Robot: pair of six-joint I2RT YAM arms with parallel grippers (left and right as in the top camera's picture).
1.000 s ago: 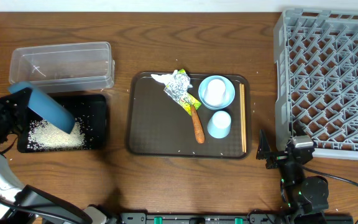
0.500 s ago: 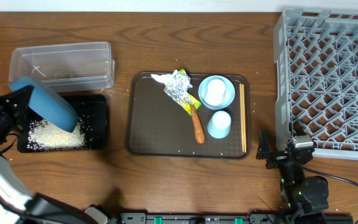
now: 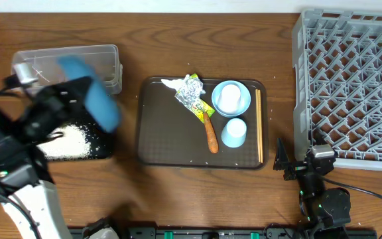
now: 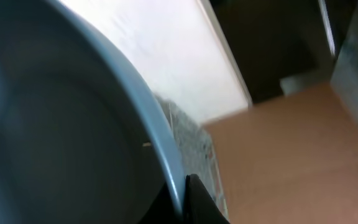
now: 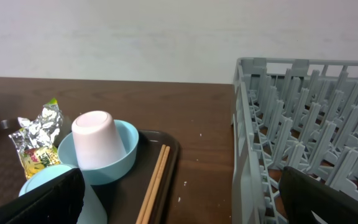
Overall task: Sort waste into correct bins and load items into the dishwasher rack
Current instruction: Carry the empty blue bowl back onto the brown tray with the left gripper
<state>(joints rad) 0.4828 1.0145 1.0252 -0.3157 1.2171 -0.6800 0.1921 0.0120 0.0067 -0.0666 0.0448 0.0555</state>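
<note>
The rice (image 3: 62, 143) is in the black tray. I continue to carry the dark-blue bowl with my left gripper to the brown tray's open area (image 3: 168, 129) until the bowl rests flat.
My left gripper (image 3: 70, 95) is shut on the rim of the large dark-blue bowl (image 3: 93, 95), held blurred above the gap between the clear tub (image 3: 65, 61) and the black tray (image 3: 103, 147), which holds white rice (image 3: 68, 143). In the left wrist view the jaws (image 4: 182, 198) pinch the bowl's rim (image 4: 157, 140). On the brown tray (image 3: 164, 136) lie foil (image 3: 191, 89), a yellow-green wrapper (image 3: 201, 108), a carrot (image 3: 210, 136), a pale-blue bowl (image 3: 242, 101) holding a white cup (image 3: 227, 97), a pale-blue cup (image 3: 234, 133) and chopsticks (image 3: 258, 126). My right gripper (image 3: 296, 167) is open and empty.
The grey dishwasher rack (image 3: 350, 86) fills the right side, just right of my right gripper; it also shows in the right wrist view (image 5: 303, 124). That view also shows the white cup (image 5: 95, 146), foil (image 5: 39, 130) and chopsticks (image 5: 154, 183).
My left gripper has lifted the dark-blue bowl off its tilt over the black tray and swung it up and to the right. The rice stays in the tray. The right arm is still.
</note>
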